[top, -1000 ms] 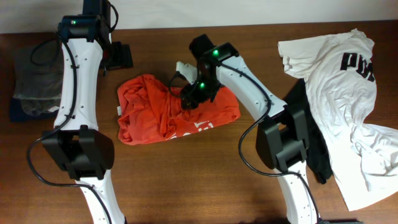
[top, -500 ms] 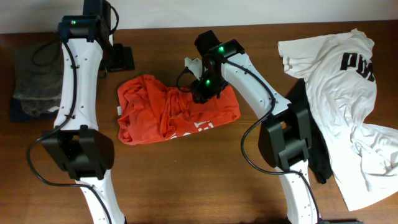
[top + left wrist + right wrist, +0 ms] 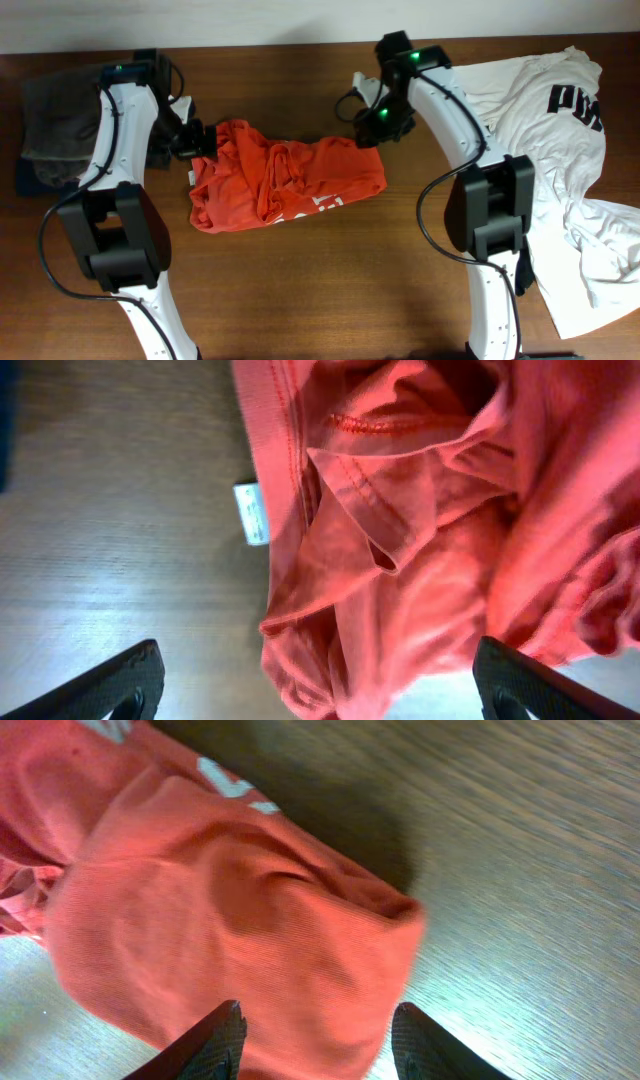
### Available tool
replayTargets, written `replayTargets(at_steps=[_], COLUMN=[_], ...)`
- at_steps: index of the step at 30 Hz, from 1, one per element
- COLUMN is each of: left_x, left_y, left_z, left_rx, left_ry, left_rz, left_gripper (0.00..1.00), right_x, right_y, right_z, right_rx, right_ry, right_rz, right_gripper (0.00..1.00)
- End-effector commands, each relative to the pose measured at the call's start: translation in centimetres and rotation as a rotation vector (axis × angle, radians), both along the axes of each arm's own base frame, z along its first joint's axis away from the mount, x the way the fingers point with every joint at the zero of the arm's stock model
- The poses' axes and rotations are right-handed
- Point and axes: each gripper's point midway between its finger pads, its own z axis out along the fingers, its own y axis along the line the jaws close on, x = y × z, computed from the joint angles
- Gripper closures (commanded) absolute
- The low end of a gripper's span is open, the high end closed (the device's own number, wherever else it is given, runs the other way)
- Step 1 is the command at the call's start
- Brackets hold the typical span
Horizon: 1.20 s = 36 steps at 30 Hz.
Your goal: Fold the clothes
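Note:
The red shirt's edge (image 3: 279,512) by the white label is far from the robot's right gripper, so next the left gripper folds that edge over toward the shirt's opposite end (image 3: 364,180).
A crumpled red shirt (image 3: 280,185) lies in the middle of the wooden table. My left gripper (image 3: 190,140) is open at the shirt's upper left edge. In the left wrist view its fingers (image 3: 320,695) are spread wide over the red folds (image 3: 420,530), near a white label (image 3: 252,513). My right gripper (image 3: 372,125) is open at the shirt's upper right corner. In the right wrist view its fingers (image 3: 320,1040) straddle that corner of the shirt (image 3: 230,920), holding nothing.
A white shirt with black lettering (image 3: 560,130) is spread at the right, over a dark garment (image 3: 500,230). A pile of grey and dark clothes (image 3: 50,120) sits at the far left. Bare wood (image 3: 330,290) lies in front of the red shirt.
My right gripper has moved right from the shirt's middle to its upper right corner. My left arm has swung forward from the table's back to the shirt's left edge.

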Motion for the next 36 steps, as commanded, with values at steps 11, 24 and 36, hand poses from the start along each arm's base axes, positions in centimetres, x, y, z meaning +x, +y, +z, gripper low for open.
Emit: replayTargets(at_steps=[11,24,36], left_x=[-1.8,-1.4,-0.6], left_y=[-2.1,-0.5,-0.4], left_z=[-6.8,-9.1,-7.8], left_rx=[-0.128,-0.122,-0.145], left_ry=[-0.014,-0.065,-0.11], left_rz=[-0.159,-0.12,-0.084], left_gripper=[0.11,0.56,0.99], right_x=[0.1,0.0,-0.6], right_y=[-0.4,-0.7,-1.2], right_z=[2.6,2.5,2.3], right_rx=[0.044,0.023,-0.003], right_ry=[-0.033,-0.028,-0.007], right_rz=[-0.017,-0.019,-0.021], right_gripper=[0.48,0.48,0.49])
